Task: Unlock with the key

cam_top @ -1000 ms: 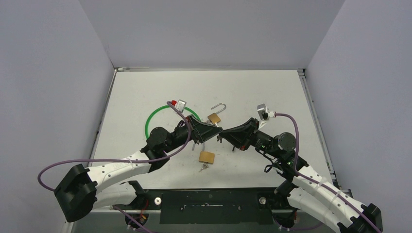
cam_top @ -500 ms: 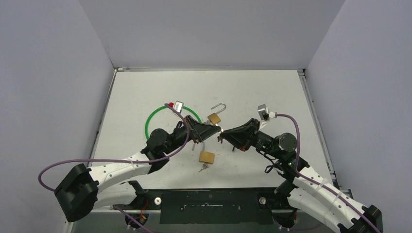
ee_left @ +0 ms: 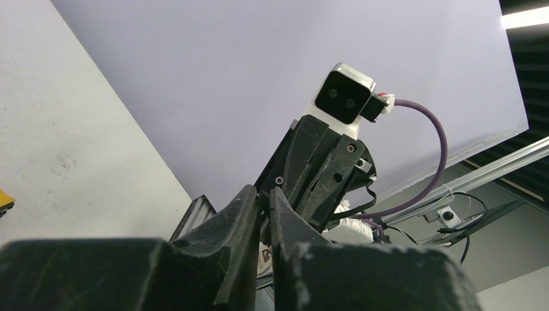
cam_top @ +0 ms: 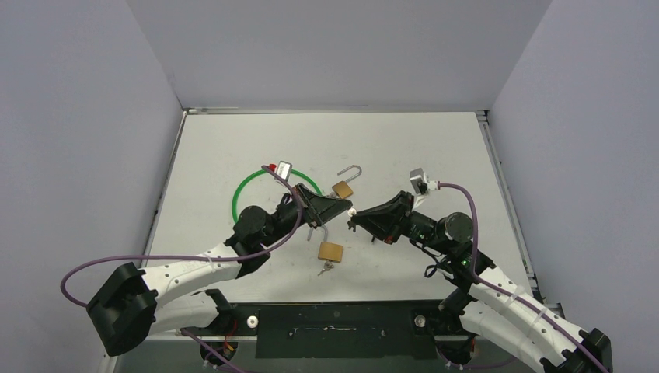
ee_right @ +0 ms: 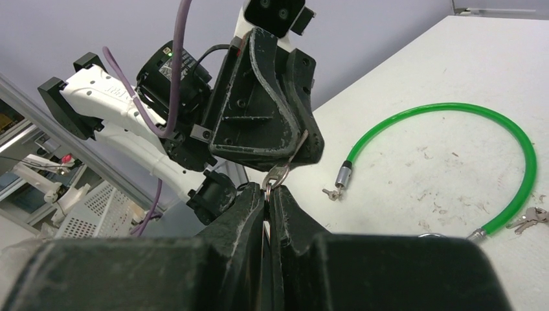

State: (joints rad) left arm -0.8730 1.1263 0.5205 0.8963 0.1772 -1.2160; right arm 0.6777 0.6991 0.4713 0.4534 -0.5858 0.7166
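Note:
My right gripper needs to open and take hold of the key's head with the blade straight, because my right fingers pinch only the ring and the key's blade is slanted.
My left gripper and right gripper meet tip to tip above the table's middle. In the right wrist view a small silver key spans them. Its blade runs up between the shut left fingers, and its ring is pinched in my shut right gripper. In the left wrist view my left gripper is shut and the key is hidden. A brass padlock with its shackle swung open lies just behind the grippers. A second brass padlock lies nearer the bases, with keys beside it.
A green cable lock curves on the table under the left arm and also shows in the right wrist view, with a small key at one end and a key bunch near the other. Grey walls enclose the table.
Both grippers have shifted slightly left together, staying tip to tip on the key. The padlocks and cable have not moved.

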